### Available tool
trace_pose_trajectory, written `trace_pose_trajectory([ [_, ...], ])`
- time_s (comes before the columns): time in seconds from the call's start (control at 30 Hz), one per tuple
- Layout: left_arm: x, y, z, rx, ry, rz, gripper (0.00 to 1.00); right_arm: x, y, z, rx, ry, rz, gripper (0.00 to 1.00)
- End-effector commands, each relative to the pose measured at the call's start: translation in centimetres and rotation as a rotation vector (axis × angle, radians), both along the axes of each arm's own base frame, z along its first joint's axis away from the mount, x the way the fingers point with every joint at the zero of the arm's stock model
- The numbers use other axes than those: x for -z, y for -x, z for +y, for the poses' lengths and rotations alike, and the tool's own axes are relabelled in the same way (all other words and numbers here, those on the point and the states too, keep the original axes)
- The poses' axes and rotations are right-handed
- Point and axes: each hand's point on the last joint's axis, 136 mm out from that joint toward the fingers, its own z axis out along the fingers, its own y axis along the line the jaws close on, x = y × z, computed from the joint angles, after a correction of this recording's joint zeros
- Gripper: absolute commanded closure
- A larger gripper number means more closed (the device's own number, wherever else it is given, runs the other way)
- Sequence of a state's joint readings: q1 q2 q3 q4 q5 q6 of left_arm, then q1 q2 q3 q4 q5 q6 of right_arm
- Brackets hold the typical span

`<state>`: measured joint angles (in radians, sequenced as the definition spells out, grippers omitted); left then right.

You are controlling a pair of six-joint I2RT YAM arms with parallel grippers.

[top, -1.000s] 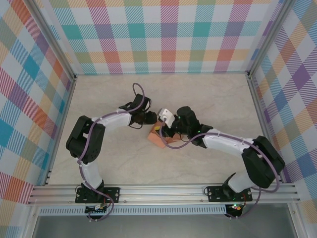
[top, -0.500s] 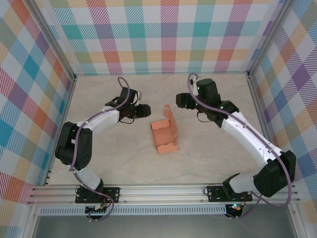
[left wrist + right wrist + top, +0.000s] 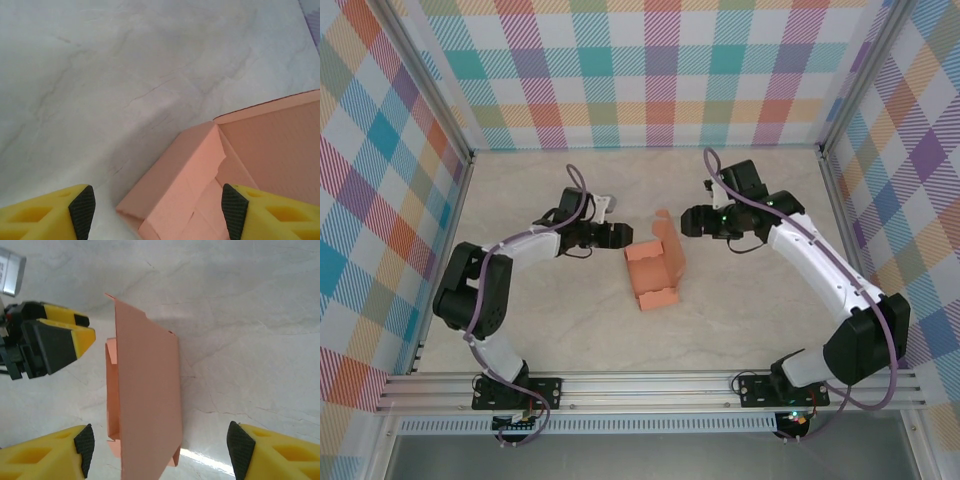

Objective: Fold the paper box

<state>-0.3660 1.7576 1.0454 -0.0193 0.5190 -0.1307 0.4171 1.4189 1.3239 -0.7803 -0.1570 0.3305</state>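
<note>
The box's lid flap (image 3: 671,243) is on my right gripper's side. Next, my left gripper takes hold of the box's far end (image 3: 643,250) and turns the lid flap to the back.
The paper box (image 3: 654,275) is a salmon-orange, half-formed tray lying free on the table, with its lid flap (image 3: 668,236) standing up at the right side. My left gripper (image 3: 618,236) is open just left of the box's far corner. In the left wrist view the box (image 3: 200,180) shows between the open fingers of that gripper (image 3: 158,212), untouched. My right gripper (image 3: 686,222) is open just right of the flap. The right wrist view looks along the raised flap (image 3: 147,390) between this gripper's spread fingers (image 3: 161,447), with the left gripper (image 3: 55,342) beyond it.
The pale marbled table (image 3: 540,320) is bounded by plaid walls (image 3: 650,70) at the back and sides and an aluminium rail (image 3: 650,385) at the near edge. Both arms curve in from the near corners toward the centre.
A second ago both grippers were pressed on the box; they let go and pulled apart. Since half a second ago both have moved slightly toward the front. The box lies free, flap up.
</note>
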Motion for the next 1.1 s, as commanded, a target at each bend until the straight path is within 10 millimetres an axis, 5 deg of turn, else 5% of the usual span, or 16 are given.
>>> trace_pose_trajectory([
  [0.0, -0.7, -1.1, -2.2, 0.172, -0.013, -0.137, 0.30, -0.5, -0.5, -0.9, -0.004, -0.033, -0.004, 0.28],
  [0.4, 1.0, 1.1, -4.1, 0.405, 0.007, -0.169, 0.37, -1.7, -1.4, -3.3, 0.038, -0.036, -0.055, 0.29],
  [1.07, 4.6, 3.0, -4.5, 0.485, -0.091, -0.155, 0.57, -1.8, -1.8, -4.1, 0.050, -0.037, -0.069, 0.30],
])
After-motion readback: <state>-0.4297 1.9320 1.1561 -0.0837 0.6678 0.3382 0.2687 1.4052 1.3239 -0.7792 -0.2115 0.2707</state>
